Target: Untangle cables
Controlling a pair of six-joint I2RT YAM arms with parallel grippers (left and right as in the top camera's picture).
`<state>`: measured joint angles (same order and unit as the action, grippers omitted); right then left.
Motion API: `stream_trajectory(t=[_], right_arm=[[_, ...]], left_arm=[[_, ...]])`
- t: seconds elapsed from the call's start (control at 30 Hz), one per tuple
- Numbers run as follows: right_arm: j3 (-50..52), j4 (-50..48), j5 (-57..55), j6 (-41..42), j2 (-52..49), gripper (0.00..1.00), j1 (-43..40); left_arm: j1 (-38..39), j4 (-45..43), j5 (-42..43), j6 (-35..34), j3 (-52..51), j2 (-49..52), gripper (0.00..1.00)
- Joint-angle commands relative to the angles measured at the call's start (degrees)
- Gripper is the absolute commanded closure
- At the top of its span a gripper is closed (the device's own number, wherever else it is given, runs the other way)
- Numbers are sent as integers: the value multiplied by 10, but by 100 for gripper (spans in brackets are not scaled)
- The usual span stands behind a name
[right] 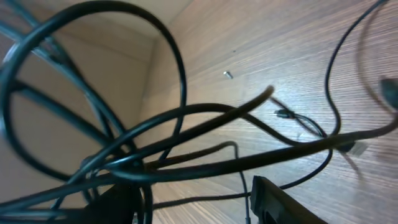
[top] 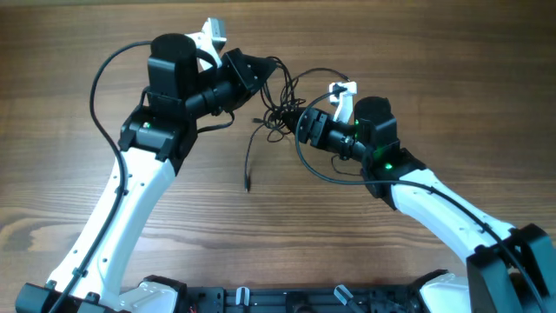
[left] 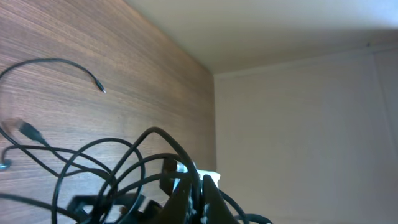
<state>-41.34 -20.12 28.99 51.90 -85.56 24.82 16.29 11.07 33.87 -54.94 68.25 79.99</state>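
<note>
The strands of cable cross [top: 281, 111] in front of the open fingers of my right gripper, so my right gripper should move back out first. My left gripper should put the cables down after that.
The cables [top: 278, 109] are several thin black cords bunched in a tangle on the wooden table between my two grippers. One loose tail runs down to a plug tip [top: 248, 185]. My left gripper [top: 259, 71] is at the tangle's upper left. In the left wrist view its fingers [left: 200, 200] are shut on cable strands, and loops [left: 124, 162] spread out to the left. My right gripper [top: 302, 122] is at the tangle's right side. In the right wrist view its fingers [right: 199, 202] are apart, and several strands [right: 249, 162] cross in front of them.
Thicker black arm wires [top: 317, 167] arc beside the left arm [top: 104, 78] and under the right gripper. A pale wall [left: 298, 112] borders the table's far edge. A small speck [right: 227, 74] lies on the wood. The arm bases [top: 261, 300] sit at the near edge.
</note>
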Motion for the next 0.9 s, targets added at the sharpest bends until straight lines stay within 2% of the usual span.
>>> stream_trajectory(t=[0.0,0.17,0.23,0.33,0.63,0.77,0.87], right_arm=[[-1,-4,-60,26,-15,39,1],[-1,27,-99,38,-25,44,1],[-1,139,-183,38,-27,45,-10],[-1,220,-226,37,-27,48,-59],[-1,304,-226,3,-27,48,-256],[-1,316,-191,-55,-27,48,-293],[-1,313,-145,-95,-27,43,-293]], left_arm=[[16,-15,6,-43,7,1,96],[19,-85,8,-97,7,0,96],[-5,-133,11,-124,7,-4,96],[-44,-141,27,-133,7,-17,96],[-109,-139,40,-128,7,-23,96],[-129,-137,40,-128,7,-23,96],[-129,-133,40,-128,7,-23,96]])
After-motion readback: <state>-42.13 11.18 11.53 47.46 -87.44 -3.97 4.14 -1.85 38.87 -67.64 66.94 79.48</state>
